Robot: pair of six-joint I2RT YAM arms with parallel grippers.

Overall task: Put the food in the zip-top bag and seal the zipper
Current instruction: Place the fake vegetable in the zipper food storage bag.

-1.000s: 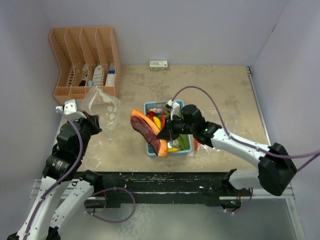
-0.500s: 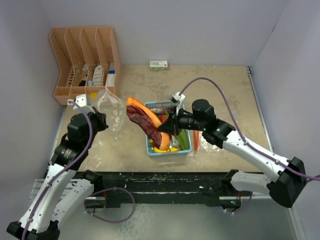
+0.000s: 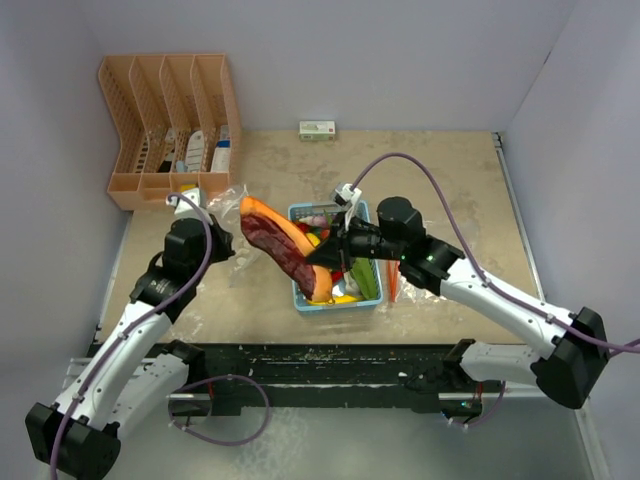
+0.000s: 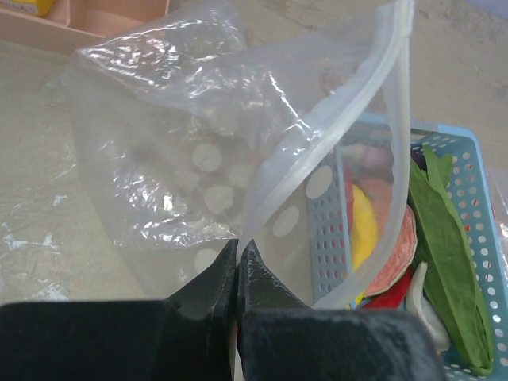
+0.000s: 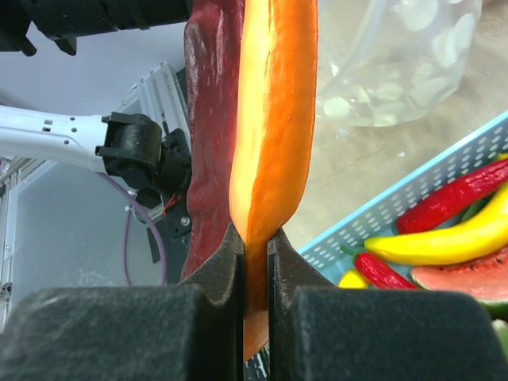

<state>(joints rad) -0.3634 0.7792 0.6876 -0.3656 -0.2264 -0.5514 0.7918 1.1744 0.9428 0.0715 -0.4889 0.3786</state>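
Observation:
My right gripper has the slice hanging above the bag's opening (image 4: 333,151), so next my left gripper tips the bag's opening up to the slice's end (image 3: 252,208) while my right gripper feeds the slice in.
My right gripper (image 3: 330,262) (image 5: 254,238) is shut on a long orange and dark-red slice of toy food (image 3: 280,245) (image 5: 270,119), held in the air left of the light-blue basket (image 3: 300,297). The basket holds a yellow banana (image 5: 444,242), red chillies (image 5: 464,194), a green piece (image 4: 444,238) and a melon slice. My left gripper (image 3: 218,243) (image 4: 239,246) is shut on the rim of the clear zip-top bag (image 3: 225,205) (image 4: 206,151) and holds its mouth open beside the slice.
An orange desk organiser (image 3: 170,120) stands at the back left. A small white box (image 3: 317,129) lies at the back wall. An orange piece (image 3: 392,285) lies right of the basket. The table's black front edge (image 3: 320,355) is near.
My left gripper has moved right and down with the bag, toward the basket. My right gripper has lifted the orange-red slice up and left, toward the bag's mouth.

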